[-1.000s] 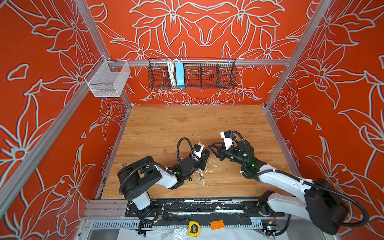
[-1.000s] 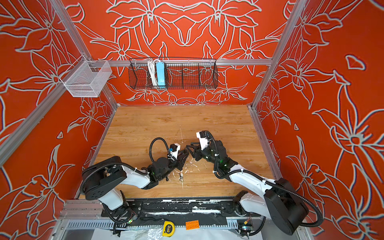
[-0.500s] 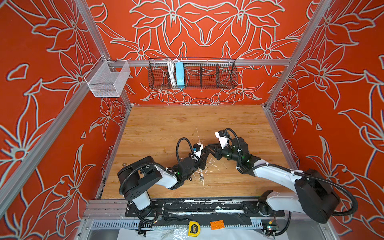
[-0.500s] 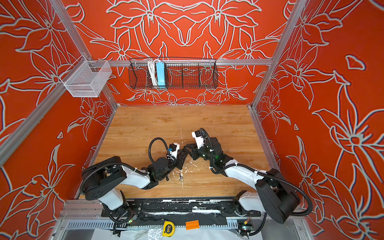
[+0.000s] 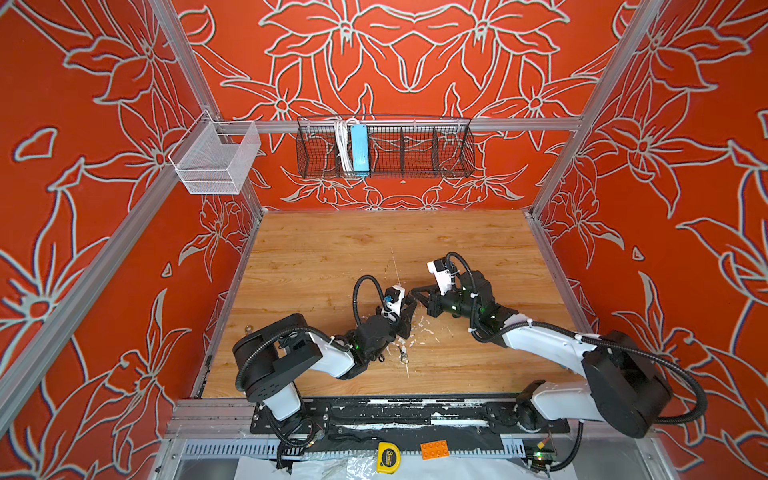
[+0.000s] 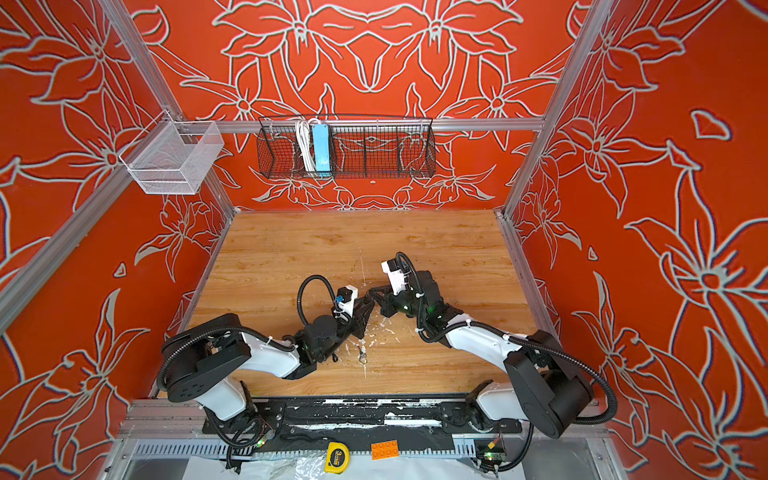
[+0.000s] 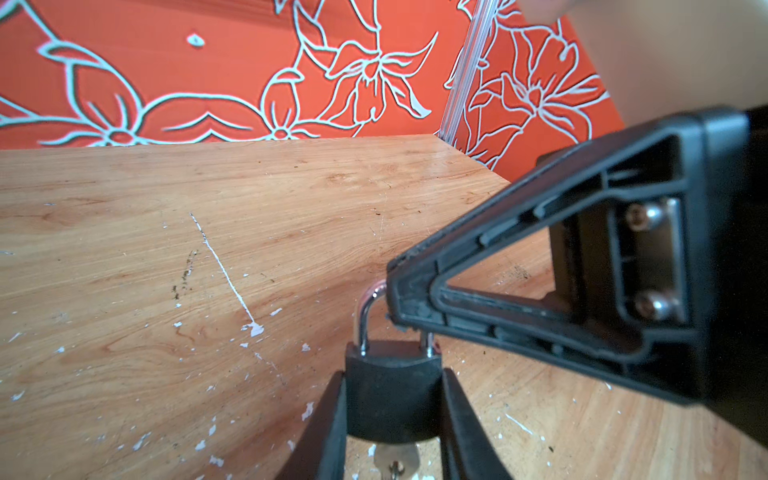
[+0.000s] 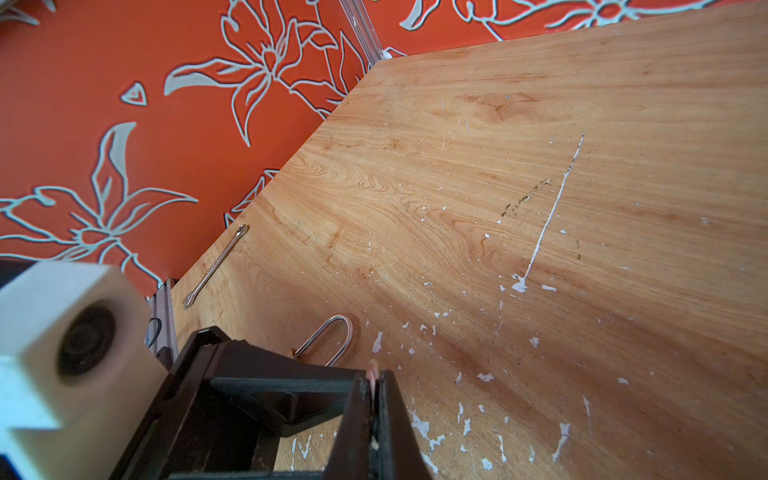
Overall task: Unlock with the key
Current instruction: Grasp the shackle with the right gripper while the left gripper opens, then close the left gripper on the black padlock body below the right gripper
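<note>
My left gripper should turn and take the padlock's broad sides (image 7: 393,392) while my right gripper holds the padlock's shackle, because my left gripper now has the padlock by its narrow sides (image 7: 350,395).
My left gripper (image 7: 392,372) is shut on the black body of a padlock (image 7: 392,395), held just above the wooden table (image 5: 332,257). A silver key (image 7: 395,457) sticks out of the lock's underside between the fingers. The steel shackle (image 7: 360,322) points away from the left wrist. My right gripper (image 8: 372,374) is shut, with its tips against the top of the shackle (image 8: 344,328). A thin pinkish sliver shows between the tips; I cannot tell what it is. In both top views the grippers meet tip to tip mid-table: left gripper (image 5: 409,306), right gripper (image 5: 417,292).
A small metal piece like keys on a ring (image 5: 403,357) lies on the table near the left arm. A thin wrench (image 8: 216,266) lies by the left wall. A black wire basket (image 5: 384,147) and a white mesh basket (image 5: 214,160) hang above. A tape measure (image 5: 388,457) sits on the front rail.
The right gripper has moved left up to the padlock's shackle and closed its jaws. The left gripper has kept still with the padlock.
</note>
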### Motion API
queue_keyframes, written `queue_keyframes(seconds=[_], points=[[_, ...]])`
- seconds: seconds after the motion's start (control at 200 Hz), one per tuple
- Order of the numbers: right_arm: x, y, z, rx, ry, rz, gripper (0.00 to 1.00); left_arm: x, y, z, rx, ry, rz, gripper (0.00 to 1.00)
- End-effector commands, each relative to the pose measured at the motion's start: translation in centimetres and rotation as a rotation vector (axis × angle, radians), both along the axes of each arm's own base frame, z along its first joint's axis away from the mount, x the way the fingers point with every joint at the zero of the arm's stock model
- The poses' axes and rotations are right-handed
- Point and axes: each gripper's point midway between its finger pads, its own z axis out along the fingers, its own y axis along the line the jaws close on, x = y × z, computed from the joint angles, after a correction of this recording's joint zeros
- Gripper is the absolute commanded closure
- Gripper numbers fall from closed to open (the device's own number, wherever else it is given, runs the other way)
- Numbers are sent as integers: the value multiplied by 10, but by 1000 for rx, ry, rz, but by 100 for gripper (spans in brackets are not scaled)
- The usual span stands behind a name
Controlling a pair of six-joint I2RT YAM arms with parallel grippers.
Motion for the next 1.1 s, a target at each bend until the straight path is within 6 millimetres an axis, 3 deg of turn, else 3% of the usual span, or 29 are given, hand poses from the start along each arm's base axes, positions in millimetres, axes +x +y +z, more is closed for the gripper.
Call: queue_keyframes(seconds=[0.0,0.055,0.17,0.22,0.29,0.41,0.56,0.761,1.096], points=[[-3,6,14,28,-32,32,100,6,5,19,-40,-21,52,92],[-3,5,17,31,-42,33,100,7,2,19,-18,-22,34,74],[-1,-8,27,65,-83,-5,100,-1,-15,16,102,-66,-98,49],[0,-18,33,92,-107,-34,100,-10,-23,19,148,-94,-203,33],[4,-31,38,115,-122,-74,100,-21,-24,20,211,-91,-317,22],[2,-37,46,158,-168,-63,100,-33,-3,47,201,-79,-421,10],[-17,-32,58,205,-261,39,100,-54,26,74,108,-129,-543,11],[-48,-15,76,243,-355,268,100,-79,12,74,89,-56,-803,20],[-66,-12,86,271,-395,361,100,-70,15,70,31,-2,-832,32]])
